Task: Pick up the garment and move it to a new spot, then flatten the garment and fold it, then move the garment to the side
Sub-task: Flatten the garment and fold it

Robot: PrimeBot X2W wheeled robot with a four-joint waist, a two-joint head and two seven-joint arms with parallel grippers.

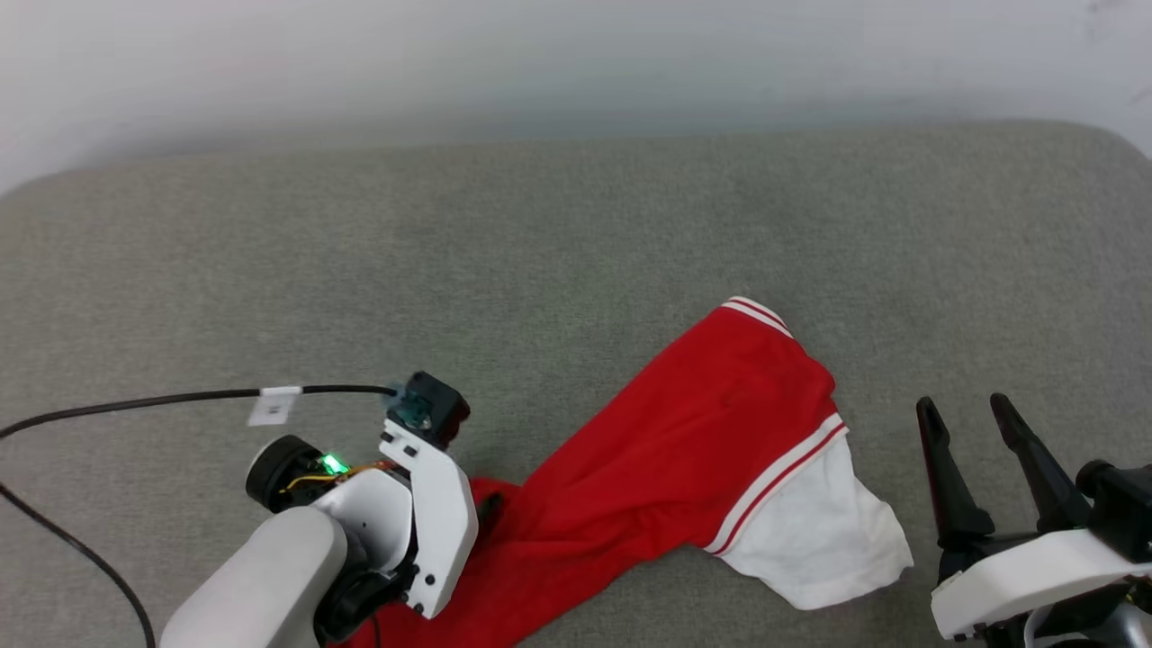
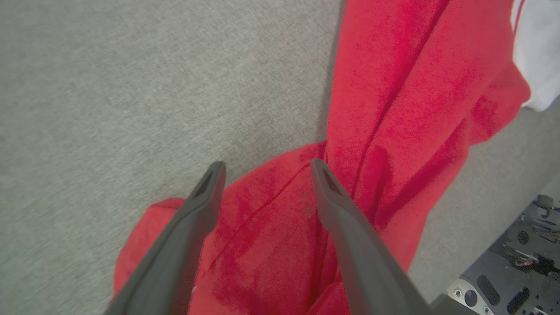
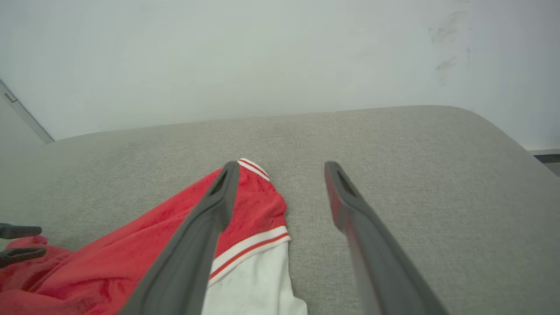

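The striped collar [image 1: 759,315] ends short at a folded red edge, so I expect the garment [image 1: 659,464] to spread out wide when I pull its hidden white sleeve.
The garment [image 1: 684,450] is a red T-shirt lying bunched in a long diagonal band on the grey padded surface, with a white sleeve [image 1: 810,531] and red-white stripe trim at its right end. No print shows. My left gripper [image 2: 267,168] is open just above the garment's [image 2: 393,109] lower left end, with red folds between and under its fingers. In the head view the left wrist [image 1: 432,513] hides those fingers. My right gripper [image 1: 970,418] stands open to the right of the sleeve, holding nothing. The right wrist view has the garment [image 3: 131,249] left of that gripper [image 3: 282,168].
A black cable [image 1: 180,396] with a white tag runs from the left edge to the left wrist. The grey surface [image 1: 576,234] stretches far back to a pale wall [image 1: 576,63] and rounds off at its right corner [image 3: 490,127].
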